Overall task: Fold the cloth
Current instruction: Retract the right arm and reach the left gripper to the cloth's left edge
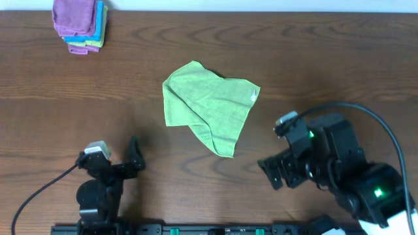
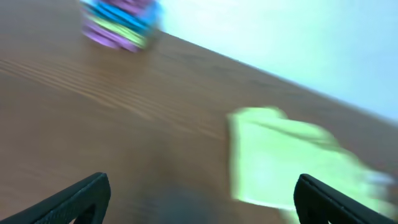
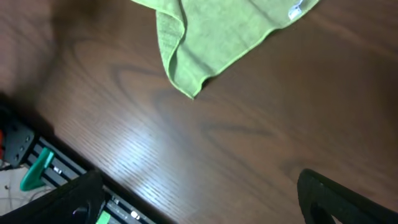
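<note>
Next, my left gripper reaches to the cloth's left edge (image 1: 169,122) while my right gripper backs off, because the cloth lies doubled over on my left gripper's side.
The cloth (image 1: 209,108) is light lime-green and lies rumpled in the middle of the wooden table, with a small white tag (image 1: 254,96) at its right edge. Its lower part is doubled over into a point toward the front. In the left wrist view the cloth (image 2: 286,158) is blurred, ahead and to the right. The right wrist view shows the cloth (image 3: 217,37) at the top. My left gripper (image 1: 134,155) stands open near the front left, well clear of the cloth. My right gripper (image 1: 273,171) is open at the front right, a short way from the cloth's point.
A stack of folded cloths (image 1: 80,26), purple on top with blue and green beneath, sits at the back left corner, also blurred in the left wrist view as the stack (image 2: 121,22). A black rail (image 1: 196,228) runs along the table's front edge.
</note>
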`<state>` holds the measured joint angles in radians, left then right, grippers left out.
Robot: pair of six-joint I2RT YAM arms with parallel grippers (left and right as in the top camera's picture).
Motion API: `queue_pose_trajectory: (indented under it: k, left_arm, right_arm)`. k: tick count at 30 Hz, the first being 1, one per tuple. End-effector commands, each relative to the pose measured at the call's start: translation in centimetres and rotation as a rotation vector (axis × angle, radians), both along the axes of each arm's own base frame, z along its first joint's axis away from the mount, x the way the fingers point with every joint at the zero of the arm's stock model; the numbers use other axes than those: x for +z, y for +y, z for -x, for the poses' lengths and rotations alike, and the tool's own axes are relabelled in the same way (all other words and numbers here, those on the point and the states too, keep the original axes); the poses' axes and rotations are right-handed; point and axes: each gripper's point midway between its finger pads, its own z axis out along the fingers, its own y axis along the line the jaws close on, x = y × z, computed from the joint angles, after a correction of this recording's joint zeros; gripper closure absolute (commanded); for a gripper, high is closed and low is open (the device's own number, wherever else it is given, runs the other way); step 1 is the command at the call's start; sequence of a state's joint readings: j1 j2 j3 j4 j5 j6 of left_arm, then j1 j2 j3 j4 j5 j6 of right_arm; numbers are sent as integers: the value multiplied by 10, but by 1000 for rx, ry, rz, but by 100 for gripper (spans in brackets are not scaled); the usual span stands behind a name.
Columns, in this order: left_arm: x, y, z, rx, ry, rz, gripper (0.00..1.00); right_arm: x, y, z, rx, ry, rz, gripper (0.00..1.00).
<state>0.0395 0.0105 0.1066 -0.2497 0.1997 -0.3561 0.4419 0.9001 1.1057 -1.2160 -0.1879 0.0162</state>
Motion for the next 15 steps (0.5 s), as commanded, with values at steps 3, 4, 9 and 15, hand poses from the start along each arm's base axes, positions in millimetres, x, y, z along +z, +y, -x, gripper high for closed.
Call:
queue_pose_trajectory:
  k: [3, 4, 9, 15]
  left_arm:
    - [3, -34, 5, -115, 55, 415, 5]
    - [3, -34, 4, -103, 63, 466, 5]
    - [12, -35, 3, -103, 44, 529, 5]
    - [41, -47, -1, -188, -56, 497, 4]
  right_arm:
    - [2, 1, 8, 11, 7, -17, 1]
    - [2, 1, 8, 19, 4, -13, 1]
    - [1, 0, 8, 41, -7, -2, 1]
    - [6, 0, -1, 45, -61, 11, 1]
